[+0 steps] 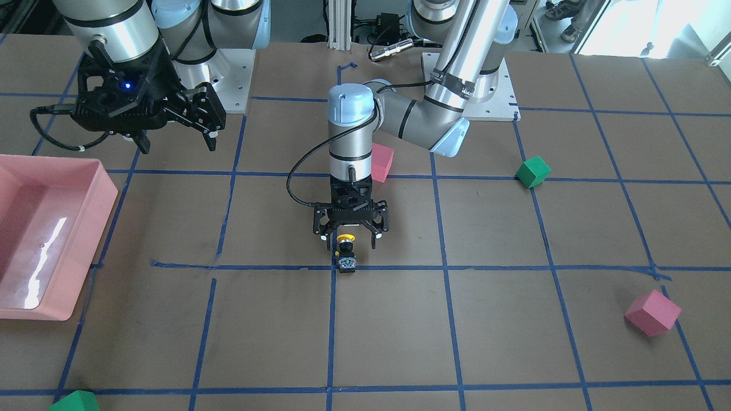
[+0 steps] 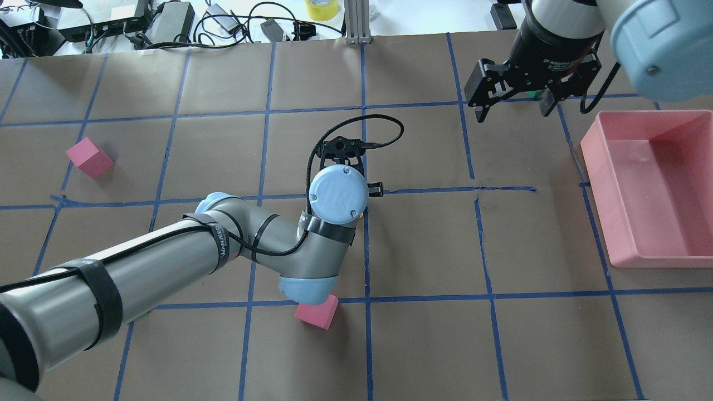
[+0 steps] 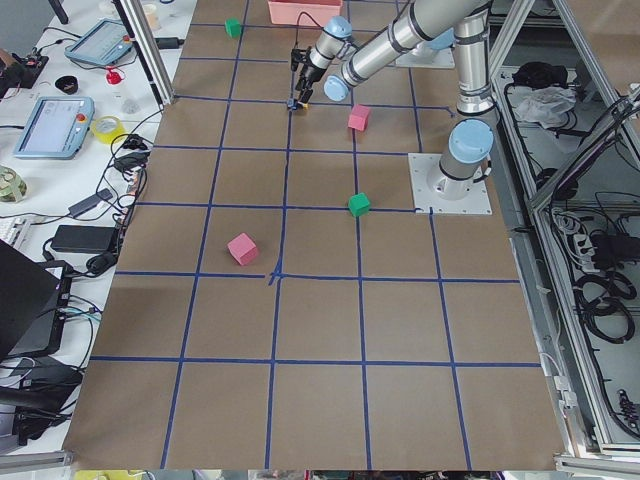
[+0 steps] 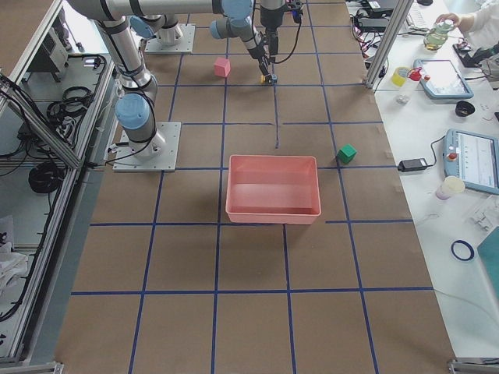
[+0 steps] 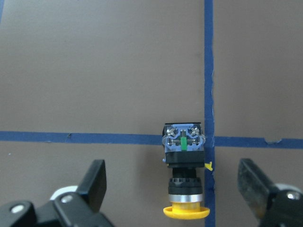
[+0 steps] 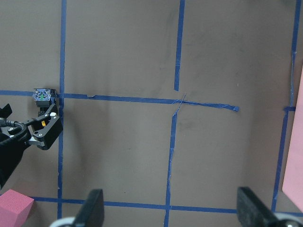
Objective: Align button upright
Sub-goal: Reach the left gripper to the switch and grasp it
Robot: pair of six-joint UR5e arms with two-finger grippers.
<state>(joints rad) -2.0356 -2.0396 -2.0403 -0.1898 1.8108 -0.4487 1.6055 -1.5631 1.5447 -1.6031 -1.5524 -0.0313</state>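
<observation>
The button point(image 1: 346, 251) will stay standing with its yellow cap up when I turn it upright and lower it, because the silvery terminal base point(image 1: 346, 264) ends wide and square.
The button point(image 1: 345, 252) lies on its side at a crossing of blue tape lines. Its yellow cap points toward the robot's base and its silvery terminal base points away. In the left wrist view the button point(image 5: 183, 165) sits between the fingers, apart from both. My left gripper point(image 1: 349, 238) is open and points down, its fingers on either side of the cap without touching it. My right gripper point(image 1: 177, 144) is open and empty, held high near the pink tray; it also shows in the overhead view point(image 2: 511, 114). The right wrist view shows the button point(image 6: 42, 96) at far left.
A pink tray point(image 1: 85, 171) stands on the table, well in from its end on my right side. One pink foam cube point(image 1: 381, 161) lies just behind the left arm, another point(image 1: 653, 312) far to my left. Green cubes point(image 1: 533, 172) point(image 1: 74, 401) lie apart.
</observation>
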